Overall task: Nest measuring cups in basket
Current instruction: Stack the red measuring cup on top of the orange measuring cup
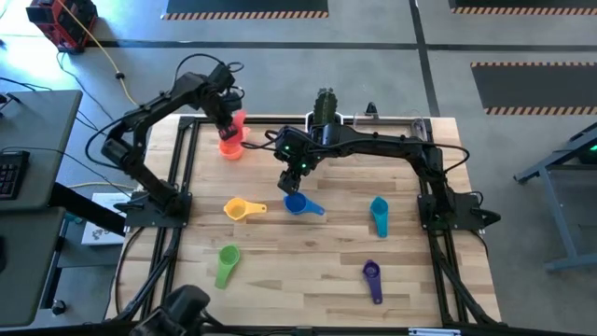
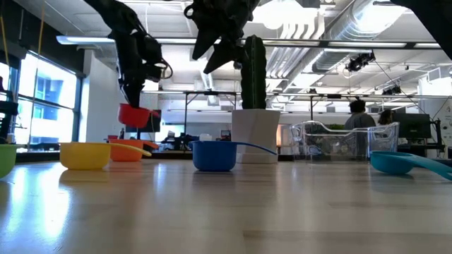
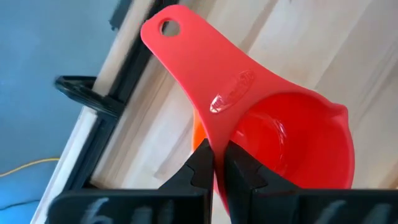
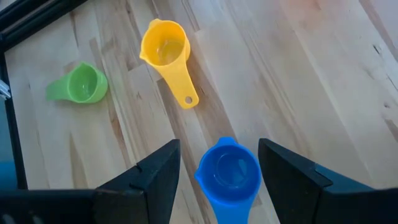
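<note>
The robot's left gripper goes on lowering the pinkish-red cup (image 2: 133,115), which hangs level with its open side up over the orange cup (image 2: 126,152), until its bottom is at the orange cup's rim, and will then let go so that it drops inside.
My left gripper (image 1: 229,119) is at the far left of the table, shut on a pinkish-red measuring cup (image 3: 292,137), which it holds above an orange cup (image 2: 127,149) resting on the table. My right gripper (image 1: 297,168) is open and empty, well above the blue cup (image 1: 298,203); in the right wrist view its fingers stand to either side of that cup (image 4: 229,171) without touching it. The yellow (image 1: 241,209), green (image 1: 227,261), teal (image 1: 379,215) and purple (image 1: 372,277) cups lie on the table. The clear basket (image 2: 346,140) stands at the far edge, beside the cactus pot. My left gripper pinches the pinkish-red cup's side wall (image 3: 214,140) between its two fingers, close to where the handle meets the bowl. The fingers come from above, pointing down. The cup is lifted clear, its bowl (image 2: 134,114) open side up, just over the orange cup.
A white pot with a tall cactus (image 1: 325,107) stands at the middle of the far edge. Black frame rails (image 1: 182,177) run along the table's left and right sides. People and desks show in the room beyond (image 2: 357,113).
</note>
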